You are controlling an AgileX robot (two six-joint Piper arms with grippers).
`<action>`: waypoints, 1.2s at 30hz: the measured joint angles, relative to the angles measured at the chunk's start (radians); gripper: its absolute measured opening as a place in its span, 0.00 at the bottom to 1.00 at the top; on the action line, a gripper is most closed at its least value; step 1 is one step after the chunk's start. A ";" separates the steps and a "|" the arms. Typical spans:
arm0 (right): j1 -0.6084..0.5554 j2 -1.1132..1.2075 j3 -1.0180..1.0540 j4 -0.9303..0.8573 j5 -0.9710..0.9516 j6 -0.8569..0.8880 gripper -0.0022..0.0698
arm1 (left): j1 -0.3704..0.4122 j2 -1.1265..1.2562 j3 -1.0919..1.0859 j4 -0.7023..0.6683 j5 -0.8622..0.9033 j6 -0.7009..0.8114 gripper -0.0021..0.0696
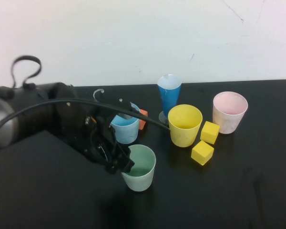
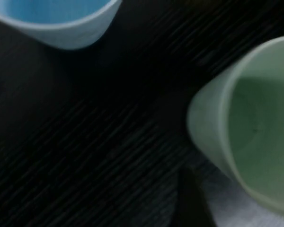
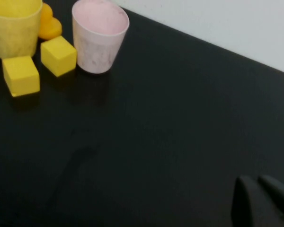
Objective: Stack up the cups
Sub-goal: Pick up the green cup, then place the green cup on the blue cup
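Note:
My gripper will lower the mint green cup into the light blue cup, and it should fit inside almost up to its rim, because the mint green cup's side tapers toward its base.
The mint green cup stands upright at the front of the black table. My left gripper is at its left rim, open, with the cup wall between the jaws. In the left wrist view the green cup fills the right side, with one dark finger just outside its wall. The light blue cup stands behind the arm and also shows in the left wrist view. The yellow cup and the pink cup stand to the right. My right gripper is shut, empty, and away from the pink cup.
A tall dark-blue cone glass stands behind the yellow cup. Two yellow cubes lie between the yellow and pink cups. An orange block sits beside the blue cup. A white wall rises behind the table.

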 joint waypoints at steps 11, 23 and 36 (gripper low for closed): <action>0.000 0.000 0.000 0.018 0.000 0.000 0.03 | 0.000 0.074 -0.077 0.005 0.036 -0.009 0.06; 0.000 0.000 0.000 0.018 0.000 0.000 0.03 | 0.000 0.079 -0.508 0.177 0.237 -0.106 0.04; 0.000 0.000 0.000 0.018 0.000 -0.023 0.03 | 0.068 0.203 -0.585 0.315 0.194 -0.281 0.04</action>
